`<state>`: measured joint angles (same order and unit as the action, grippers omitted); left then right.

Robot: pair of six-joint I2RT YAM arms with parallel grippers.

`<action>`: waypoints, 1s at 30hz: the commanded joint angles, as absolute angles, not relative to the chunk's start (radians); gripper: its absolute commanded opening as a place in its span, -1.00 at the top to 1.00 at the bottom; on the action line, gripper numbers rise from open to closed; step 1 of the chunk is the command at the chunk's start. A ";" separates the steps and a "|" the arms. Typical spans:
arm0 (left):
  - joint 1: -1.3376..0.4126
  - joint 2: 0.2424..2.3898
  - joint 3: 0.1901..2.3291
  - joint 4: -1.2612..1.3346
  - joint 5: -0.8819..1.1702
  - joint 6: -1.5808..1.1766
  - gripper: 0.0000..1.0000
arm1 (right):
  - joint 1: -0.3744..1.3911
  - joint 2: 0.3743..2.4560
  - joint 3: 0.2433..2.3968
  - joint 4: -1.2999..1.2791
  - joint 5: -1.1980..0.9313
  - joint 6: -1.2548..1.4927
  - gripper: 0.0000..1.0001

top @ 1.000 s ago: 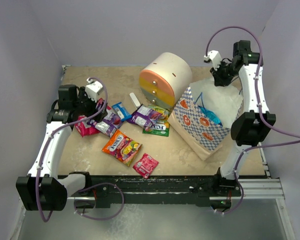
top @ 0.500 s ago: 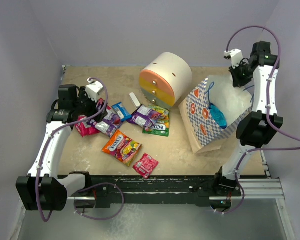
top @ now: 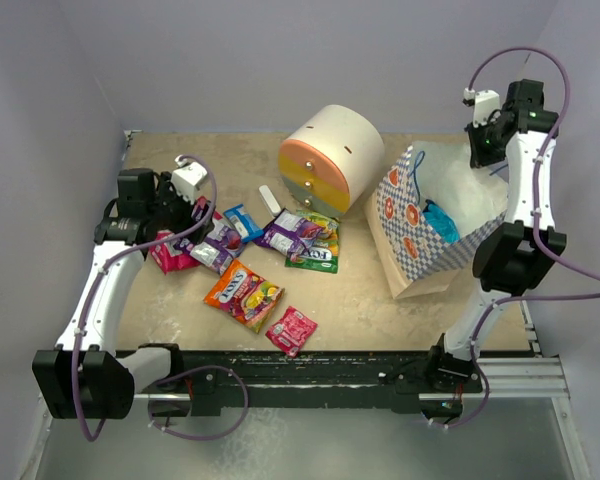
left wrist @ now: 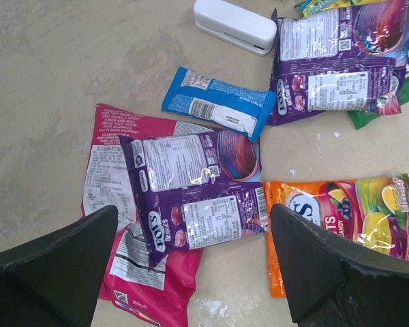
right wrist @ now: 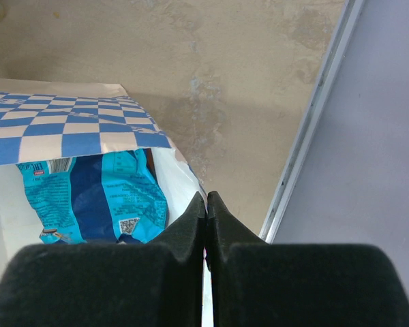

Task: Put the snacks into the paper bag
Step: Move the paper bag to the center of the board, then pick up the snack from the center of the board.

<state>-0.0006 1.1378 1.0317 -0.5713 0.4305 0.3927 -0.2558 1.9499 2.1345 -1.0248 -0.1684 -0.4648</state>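
Note:
The purple packet's loose edge [left wrist: 136, 194] rests across the pink packet, so the purple packet will come away by itself when the robot lifts, and the pink packet will stay flat.
The paper bag [top: 412, 238] stands at the right, mouth open upward, with a blue packet [top: 440, 220] inside. My right gripper [top: 485, 140] is shut on the bag's far rim; in the right wrist view it [right wrist: 206, 197] pinches the white inner edge, beside the blue packet [right wrist: 95, 194]. My left gripper [top: 185, 215] is open and hovers over a purple packet [left wrist: 191, 197] lying on a pink one [left wrist: 116, 204]. A blue packet [left wrist: 221, 109], an orange packet [left wrist: 347, 211] and a second purple packet [left wrist: 334, 61] lie nearby. A small pink packet [top: 291, 330] lies near the front edge.
A cream round drawer unit [top: 330, 160] stands at the back centre, close to the bag's left side. A white stick-shaped object [top: 270, 200] lies by it, also in the left wrist view [left wrist: 235, 24]. A green packet [top: 315, 258] lies under the purple one. Walls close in left and right.
My right gripper moved right with the bag's rim, pulling the bag from leaning to upright and open. The left arm has not moved.

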 commanded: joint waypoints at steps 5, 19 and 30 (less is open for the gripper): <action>0.002 1.236 1.078 -0.582 0.356 0.421 -0.88 | -0.256 1.830 2.035 -0.922 -0.155 -0.440 0.57; 0.089 1.427 1.169 -0.620 0.421 0.512 -0.68 | -0.254 1.756 2.021 -0.943 -0.134 -0.490 -0.08; 0.115 1.686 1.347 -0.722 0.580 0.543 -0.47 | -0.215 1.621 2.013 -0.954 -0.152 -0.497 -0.16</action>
